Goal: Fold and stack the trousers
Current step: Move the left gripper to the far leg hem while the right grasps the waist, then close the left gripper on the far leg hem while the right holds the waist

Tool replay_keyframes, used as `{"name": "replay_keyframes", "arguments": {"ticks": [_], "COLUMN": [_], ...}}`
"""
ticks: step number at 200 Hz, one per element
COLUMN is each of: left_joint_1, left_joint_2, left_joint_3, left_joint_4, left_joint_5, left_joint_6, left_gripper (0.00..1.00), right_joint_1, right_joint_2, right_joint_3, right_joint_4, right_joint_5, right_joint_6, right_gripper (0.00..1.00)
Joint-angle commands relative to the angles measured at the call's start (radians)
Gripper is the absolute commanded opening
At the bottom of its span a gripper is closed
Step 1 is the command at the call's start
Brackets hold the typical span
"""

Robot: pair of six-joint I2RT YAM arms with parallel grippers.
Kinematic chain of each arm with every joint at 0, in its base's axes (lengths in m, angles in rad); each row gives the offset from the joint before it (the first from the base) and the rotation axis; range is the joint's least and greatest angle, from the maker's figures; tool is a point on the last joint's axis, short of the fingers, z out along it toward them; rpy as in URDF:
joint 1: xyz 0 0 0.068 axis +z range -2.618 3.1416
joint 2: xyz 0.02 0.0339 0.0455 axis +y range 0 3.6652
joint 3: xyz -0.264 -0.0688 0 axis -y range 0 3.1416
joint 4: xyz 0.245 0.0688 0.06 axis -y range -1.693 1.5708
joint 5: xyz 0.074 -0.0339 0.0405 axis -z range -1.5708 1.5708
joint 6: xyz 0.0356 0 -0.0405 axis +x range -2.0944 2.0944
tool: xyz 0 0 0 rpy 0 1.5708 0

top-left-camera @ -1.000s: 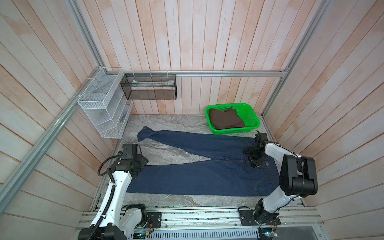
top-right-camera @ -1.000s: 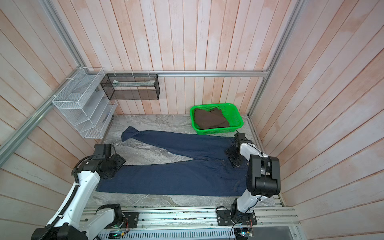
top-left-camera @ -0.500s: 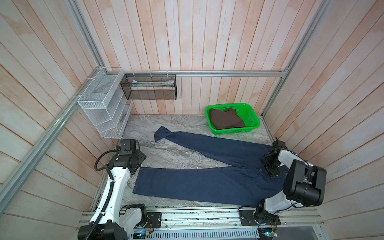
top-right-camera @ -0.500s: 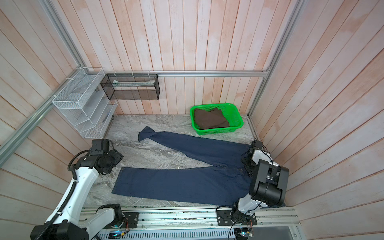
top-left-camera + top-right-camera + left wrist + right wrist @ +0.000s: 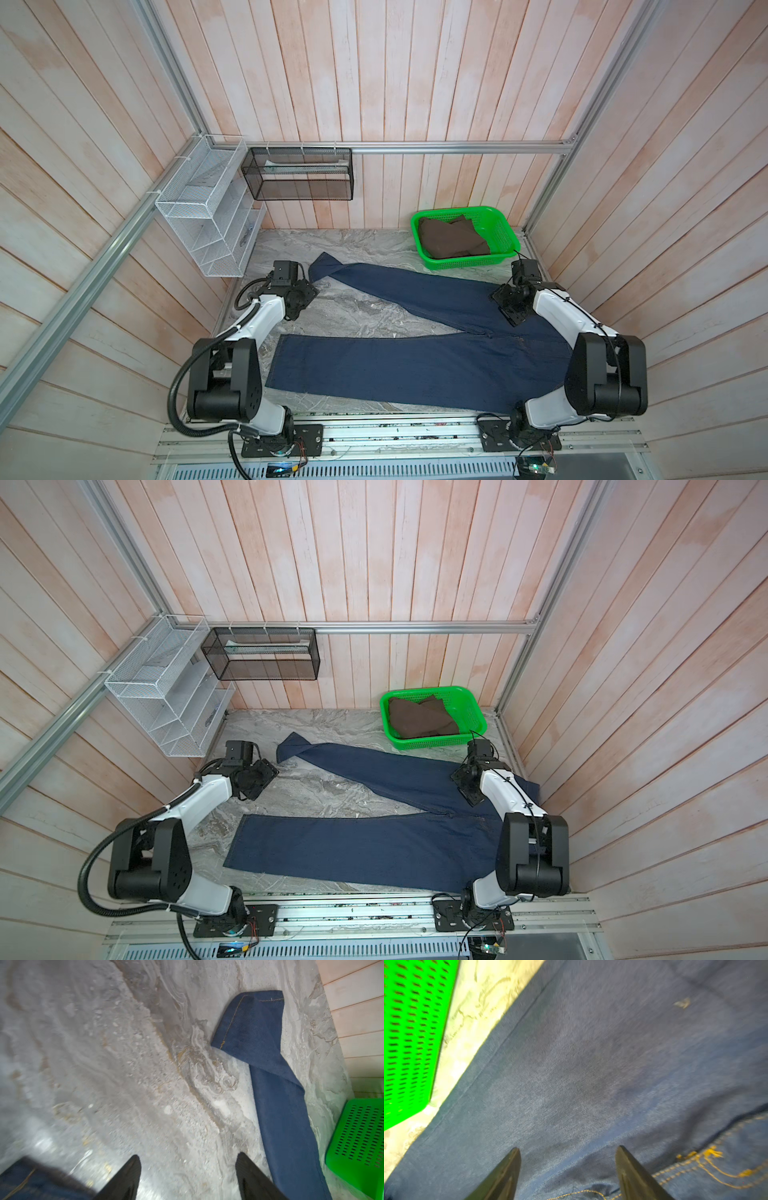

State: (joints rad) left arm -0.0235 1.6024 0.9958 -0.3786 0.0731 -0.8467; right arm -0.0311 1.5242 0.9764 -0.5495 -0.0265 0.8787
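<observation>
The far leg's cuff [image 5: 323, 264] is folded over along a single slanting crease [image 5: 328, 273], so I expect the cuff to untwist and straighten out when I pull its corner outward.
The trousers [image 5: 415, 368] [image 5: 365, 852] are dark navy jeans lying flat on the marble table [image 5: 353, 307], waist at the right, legs spread in a V toward the left. The far leg's cuff [image 5: 326, 266] [image 5: 253, 1022] is turned over on itself. My left gripper [image 5: 303, 297] [image 5: 259, 777] [image 5: 188, 1159] hovers open over bare marble between the two cuffs, holding nothing. My right gripper [image 5: 509, 305] [image 5: 467, 787] [image 5: 568, 1151] is open just above the denim at the top of the far leg, near orange stitching [image 5: 708, 1159]; nothing sits between its fingers.
A green basket [image 5: 505, 232] holding a folded brown garment [image 5: 451, 241] stands at the back right, close to the right gripper. A white wire shelf [image 5: 208, 216] and a black mesh basket [image 5: 299, 178] hang on the walls at the back left.
The trousers slid to the right, off the left cuff position, then stayed still. My left gripper moved away from the near cuff toward the far one. My right gripper moved back left over the far leg.
</observation>
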Motion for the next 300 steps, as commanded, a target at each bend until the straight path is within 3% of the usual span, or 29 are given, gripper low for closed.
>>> {"name": "replay_keyframes", "arguments": {"ticks": [1,97,124,150,173,218,300], "left_joint_1": [-0.007,0.022,0.030,0.034,0.034,0.033,0.030], "left_joint_2": [0.108,0.440,0.493,0.535,0.546,0.546,0.370], "left_joint_3": [0.073,0.290,0.338,0.367,0.372,0.376,0.309], "left_joint_4": [0.138,0.197,0.193,0.200,0.211,0.230,0.267], "left_joint_5": [0.019,0.006,0.006,0.031,0.043,0.073,0.069], "left_joint_6": [-0.027,-0.038,-0.032,-0.029,-0.028,-0.019,-0.005], "left_gripper": [0.75,0.67,0.61,0.50,0.37,0.00,0.00], "right_joint_1": [0.007,0.008,0.008,0.008,0.008,0.008,0.008], "right_joint_2": [0.021,0.038,0.052,0.061,0.063,0.062,0.031], "right_joint_3": [0.018,0.031,0.031,0.027,0.025,0.026,0.020], "right_joint_4": [0.002,0.009,0.016,0.021,0.025,0.025,0.023], "right_joint_5": [-0.029,-0.044,-0.051,-0.056,-0.059,-0.061,-0.061], "right_joint_6": [-0.018,-0.016,-0.011,-0.007,-0.006,-0.005,-0.004], "right_gripper": [0.72,0.71,0.71,0.70,0.70,0.69,0.69]}}
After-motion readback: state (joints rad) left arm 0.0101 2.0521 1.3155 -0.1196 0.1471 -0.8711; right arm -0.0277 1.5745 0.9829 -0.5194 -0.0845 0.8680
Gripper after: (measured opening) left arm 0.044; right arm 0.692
